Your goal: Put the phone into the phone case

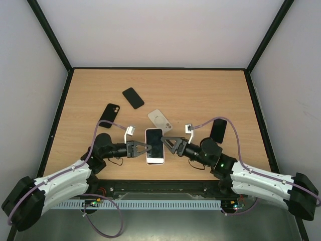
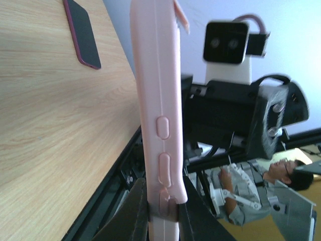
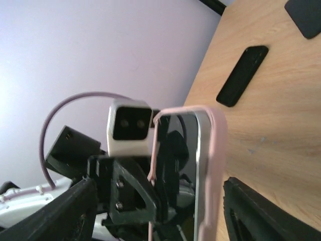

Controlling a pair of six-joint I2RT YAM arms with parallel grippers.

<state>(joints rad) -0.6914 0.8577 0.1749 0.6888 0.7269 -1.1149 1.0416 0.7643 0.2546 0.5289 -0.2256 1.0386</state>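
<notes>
Next, my right gripper goes down the pink case's edge to that edge's lower end (image 1: 163, 157) and squeezes it there, because the phone's silver rim (image 3: 202, 145) sticks out of the edge.
A phone (image 1: 155, 143) with a dark screen sits inside a pink case (image 1: 154, 160), held well above the table between both arms. My left gripper (image 1: 147, 148) is shut on the case's left edge; in the left wrist view its jaws (image 2: 163, 211) pinch the pink case's side (image 2: 158, 100) near the buttons. My right gripper (image 1: 169, 144) is open at the phone's right edge. In the right wrist view its fingers (image 3: 266, 211) stand wide apart, with the phone's silver rim (image 3: 200, 165) and pink case (image 3: 216, 160) between them. One thin case lip (image 3: 155, 150) stands away from the phone.
A black case with a camera hole (image 1: 109, 115), a black phone (image 1: 133, 98), a pale phone (image 1: 159, 119) and another black phone (image 1: 217, 130) lie on the wooden table (image 1: 200, 95). Black rails edge the table. A dark phone (image 2: 83, 35) shows in the left wrist view.
</notes>
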